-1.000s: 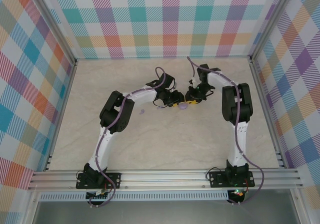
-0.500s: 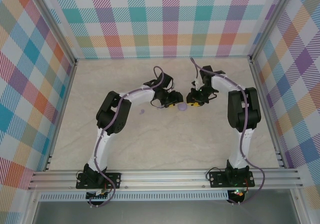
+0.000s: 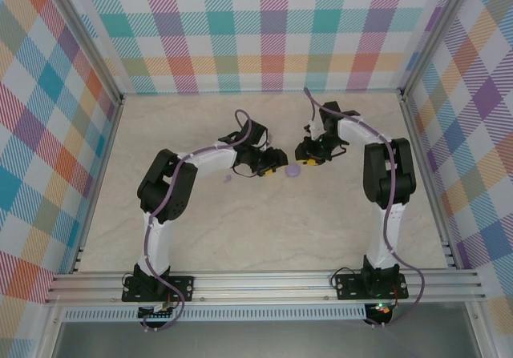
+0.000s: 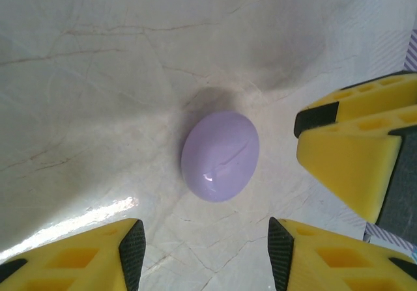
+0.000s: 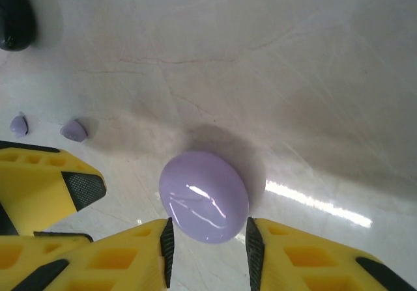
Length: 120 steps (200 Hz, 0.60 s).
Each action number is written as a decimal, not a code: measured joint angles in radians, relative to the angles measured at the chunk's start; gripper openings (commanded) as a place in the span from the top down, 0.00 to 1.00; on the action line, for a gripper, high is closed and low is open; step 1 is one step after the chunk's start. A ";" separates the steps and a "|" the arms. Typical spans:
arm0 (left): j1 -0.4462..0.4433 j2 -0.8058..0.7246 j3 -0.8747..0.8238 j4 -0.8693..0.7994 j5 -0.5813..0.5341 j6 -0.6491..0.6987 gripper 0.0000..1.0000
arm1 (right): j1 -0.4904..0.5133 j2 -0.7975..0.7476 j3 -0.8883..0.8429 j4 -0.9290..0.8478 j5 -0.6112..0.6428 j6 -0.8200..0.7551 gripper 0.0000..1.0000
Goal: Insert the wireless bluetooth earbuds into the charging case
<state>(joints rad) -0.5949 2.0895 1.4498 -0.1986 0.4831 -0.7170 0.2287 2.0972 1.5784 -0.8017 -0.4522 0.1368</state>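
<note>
The lilac charging case [image 4: 220, 156] is closed and lies on its broad side. My left gripper should take it [image 3: 293, 170] and lift it up to my right gripper to be opened.
A closed lilac charging case [image 3: 293, 168] lies on the table between my two grippers. In the left wrist view the lilac case [image 4: 220, 155] rests a short way ahead of my open left gripper [image 4: 205, 255], whose jaws stand wide apart with nothing between them. My right gripper [image 5: 208, 239] is open, its fingertips flanking the near end of the case [image 5: 204, 195]. From above, the left gripper [image 3: 276, 166] and right gripper [image 3: 306, 162] face each other across the case. Two lilac earbuds [image 5: 73, 130] lie on the table to the left; one earbud [image 3: 228, 179] shows beside the left arm.
A black rounded case [image 5: 13, 17] sits at the far left of the right wrist view. The right gripper's yellow fingers [image 4: 352, 161] crowd the right of the left wrist view. Checked walls [image 3: 264, 30] enclose the marble table [image 3: 264, 230].
The left arm's elbow has swung left while its gripper stayed by the case. The right gripper has risen slightly, staying by the lilac case.
</note>
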 measured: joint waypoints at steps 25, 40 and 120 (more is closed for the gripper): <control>-0.005 0.000 -0.014 0.026 0.009 -0.032 0.44 | 0.000 0.042 0.042 -0.016 -0.008 -0.017 0.69; -0.008 0.000 -0.014 0.045 0.014 -0.050 0.44 | 0.000 0.057 0.057 -0.022 -0.010 -0.021 0.70; -0.024 0.023 -0.014 0.124 0.025 -0.121 0.43 | 0.000 0.094 0.071 -0.037 -0.032 -0.026 0.73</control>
<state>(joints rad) -0.6189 2.1128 1.4353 -0.0746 0.5079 -0.8379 0.2287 2.1914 1.6489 -0.8391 -0.4843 0.1108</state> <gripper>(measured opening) 0.568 0.269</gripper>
